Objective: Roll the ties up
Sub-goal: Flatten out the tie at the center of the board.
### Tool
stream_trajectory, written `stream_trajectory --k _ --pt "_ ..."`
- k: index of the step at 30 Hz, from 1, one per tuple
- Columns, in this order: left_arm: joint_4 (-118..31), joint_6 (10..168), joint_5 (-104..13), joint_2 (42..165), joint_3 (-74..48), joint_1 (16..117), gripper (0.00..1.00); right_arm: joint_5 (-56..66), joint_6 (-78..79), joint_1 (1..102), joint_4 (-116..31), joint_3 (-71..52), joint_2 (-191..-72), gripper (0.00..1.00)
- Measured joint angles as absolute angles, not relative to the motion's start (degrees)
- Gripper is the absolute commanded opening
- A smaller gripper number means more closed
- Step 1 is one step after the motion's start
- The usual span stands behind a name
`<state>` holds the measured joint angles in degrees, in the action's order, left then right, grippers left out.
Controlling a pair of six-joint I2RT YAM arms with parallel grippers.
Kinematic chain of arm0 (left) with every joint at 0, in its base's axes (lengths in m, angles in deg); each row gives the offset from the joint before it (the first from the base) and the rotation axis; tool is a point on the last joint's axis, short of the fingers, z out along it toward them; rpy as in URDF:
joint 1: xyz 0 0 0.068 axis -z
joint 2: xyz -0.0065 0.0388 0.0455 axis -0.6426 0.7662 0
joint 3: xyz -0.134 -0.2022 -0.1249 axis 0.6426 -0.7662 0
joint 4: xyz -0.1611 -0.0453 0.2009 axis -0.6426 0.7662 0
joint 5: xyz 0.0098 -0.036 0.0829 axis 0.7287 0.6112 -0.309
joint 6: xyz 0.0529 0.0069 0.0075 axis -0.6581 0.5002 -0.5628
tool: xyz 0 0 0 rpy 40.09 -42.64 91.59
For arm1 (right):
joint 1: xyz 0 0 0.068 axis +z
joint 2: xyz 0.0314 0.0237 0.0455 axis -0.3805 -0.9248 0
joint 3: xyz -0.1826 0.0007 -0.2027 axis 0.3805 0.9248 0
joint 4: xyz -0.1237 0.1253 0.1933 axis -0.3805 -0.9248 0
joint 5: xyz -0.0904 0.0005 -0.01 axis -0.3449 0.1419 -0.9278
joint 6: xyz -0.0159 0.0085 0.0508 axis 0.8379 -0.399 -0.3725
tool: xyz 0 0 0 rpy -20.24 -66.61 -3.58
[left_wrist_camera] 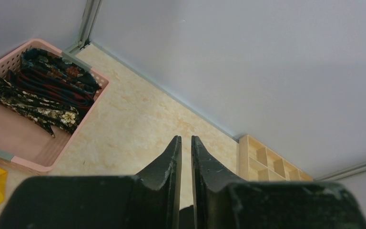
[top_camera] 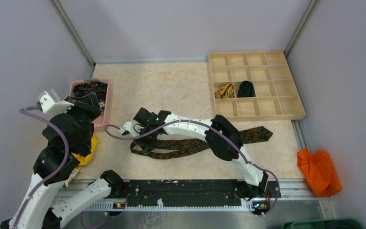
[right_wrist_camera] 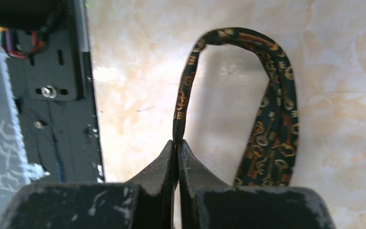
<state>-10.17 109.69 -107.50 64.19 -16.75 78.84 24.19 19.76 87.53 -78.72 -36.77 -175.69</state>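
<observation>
My right gripper should swing the tie's narrow end outward and lay it along the wide part (right_wrist_camera: 272, 138) before rolling, because the tie bows from my right gripper in an open loop (right_wrist_camera: 240, 36).
A dark tie (top_camera: 255, 135) with a brown-gold pattern lies across the table in front of the arms. My right gripper (top_camera: 143, 145) is shut on it near the fold, partway along. In the right wrist view the jaws (right_wrist_camera: 177, 142) pinch the fabric edge, and the tie (right_wrist_camera: 271, 138) arcs up into a loop and back down to the table. My left gripper (top_camera: 95, 101) hovers by the pink basket (top_camera: 102, 121), which holds more dark ties (top_camera: 89, 88). Its fingers (left_wrist_camera: 186, 139) stand a narrow gap apart with nothing between them. A rolled tan-gold tie (top_camera: 225, 90) and a rolled black tie (top_camera: 246, 88) sit in adjoining tray compartments.
The wooden compartment tray (top_camera: 295, 112) stands at the back right. An orange cloth (top_camera: 319, 169) lies at the right edge and a yellow cloth (top_camera: 88, 152) under the left arm. The black base rail (top_camera: 186, 191) runs along the near edge.
</observation>
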Motion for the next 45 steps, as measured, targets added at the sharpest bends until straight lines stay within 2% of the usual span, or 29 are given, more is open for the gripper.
stream_trajectory --k 9,23,32,39,45 --pt "-10.7 108.9 -107.7 64.1 -18.0 78.8 0.20 27.9 27.9 83.4 -94.2 -56.1 -188.3 0.00" --pt "-11.5 108.4 -109.4 64.1 -18.6 78.8 0.20 26.6 32.5 82.2 -102.6 -58.0 -188.1 0.00" --pt "-11.5 108.2 -110.2 64.1 -18.6 78.8 0.21 23.7 35.2 82.2 -106.6 -70.3 -188.1 0.00" --pt "-11.5 108.2 -110.2 64.1 -18.6 78.8 0.21 23.6 37.7 82.0 -108.2 -71.9 -189.6 0.00" --pt "-11.5 108.1 -110.2 64.1 -18.6 78.8 0.22 24.5 37.4 81.1 -107.5 -72.4 -196.2 0.08"
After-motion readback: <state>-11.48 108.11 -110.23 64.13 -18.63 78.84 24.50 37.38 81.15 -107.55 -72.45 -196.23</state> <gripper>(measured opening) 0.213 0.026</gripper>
